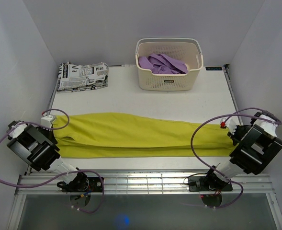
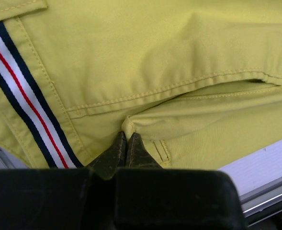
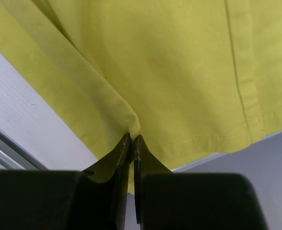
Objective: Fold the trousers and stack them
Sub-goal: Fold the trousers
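The upper leg's edge (image 1: 155, 147) sits back from the lower leg's edge, so next my right gripper pulls the upper leg's hem corner (image 3: 135, 119) over the lower leg before I fold.
The yellow trousers (image 1: 141, 134) lie stretched out flat across the table, waist at the left, leg hems at the right. My left gripper (image 1: 51, 125) is shut on a pinch of cloth at the waist end, near a pocket seam and a red, white and navy stripe (image 2: 21, 81) along the waistband; the pinch shows in the left wrist view (image 2: 127, 139). My right gripper (image 1: 231, 128) is shut on a fold of the trousers at the hem end, seen in the right wrist view (image 3: 132, 139).
A folded black-and-white printed garment (image 1: 82, 75) lies at the back left. A cream laundry basket (image 1: 169, 79) with purple clothing (image 1: 162, 63) stands at the back centre. White walls close in on both sides. A metal rail (image 1: 145, 179) runs along the near edge.
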Available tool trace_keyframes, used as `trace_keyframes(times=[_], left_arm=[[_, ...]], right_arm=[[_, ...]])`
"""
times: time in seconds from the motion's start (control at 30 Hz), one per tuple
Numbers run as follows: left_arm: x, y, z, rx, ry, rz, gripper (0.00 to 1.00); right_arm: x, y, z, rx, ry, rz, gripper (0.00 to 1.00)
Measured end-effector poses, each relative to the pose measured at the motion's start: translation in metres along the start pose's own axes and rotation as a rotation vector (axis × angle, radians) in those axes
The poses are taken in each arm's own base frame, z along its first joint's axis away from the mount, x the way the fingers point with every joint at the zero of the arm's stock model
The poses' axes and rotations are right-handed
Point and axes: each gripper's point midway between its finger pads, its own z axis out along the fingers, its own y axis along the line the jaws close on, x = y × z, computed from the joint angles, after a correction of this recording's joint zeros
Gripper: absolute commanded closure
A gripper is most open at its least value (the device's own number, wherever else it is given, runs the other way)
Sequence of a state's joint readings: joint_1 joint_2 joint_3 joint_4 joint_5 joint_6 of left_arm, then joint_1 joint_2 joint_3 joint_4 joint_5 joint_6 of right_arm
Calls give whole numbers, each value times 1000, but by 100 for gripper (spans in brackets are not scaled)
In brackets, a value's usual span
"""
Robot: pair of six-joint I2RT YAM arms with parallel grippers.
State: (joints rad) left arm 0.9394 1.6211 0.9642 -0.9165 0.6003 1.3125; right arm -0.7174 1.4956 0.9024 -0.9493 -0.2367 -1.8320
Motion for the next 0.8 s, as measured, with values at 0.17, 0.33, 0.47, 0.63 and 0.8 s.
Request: trace_keyframes(times=[0.17,0.33,0.47,0.63,0.8], left_arm=[[-23,9,1,6,-15,11,100],[-23,9,4,18,-9,-5,100],[-20,14,6,2,3,9,100],[-15,25,5,-37,28,52,77],[-12,31,1,-55,38,69,26]], right_arm=[[-14,-27,-21,48,-49,21,92],[-20,-31,-29,74,-64,1,92],[-8,-2,-11,44,0,-33,49],[-1,3,-18,21,31,12,20],[-9,-73,-85,149,-43,164,23]])
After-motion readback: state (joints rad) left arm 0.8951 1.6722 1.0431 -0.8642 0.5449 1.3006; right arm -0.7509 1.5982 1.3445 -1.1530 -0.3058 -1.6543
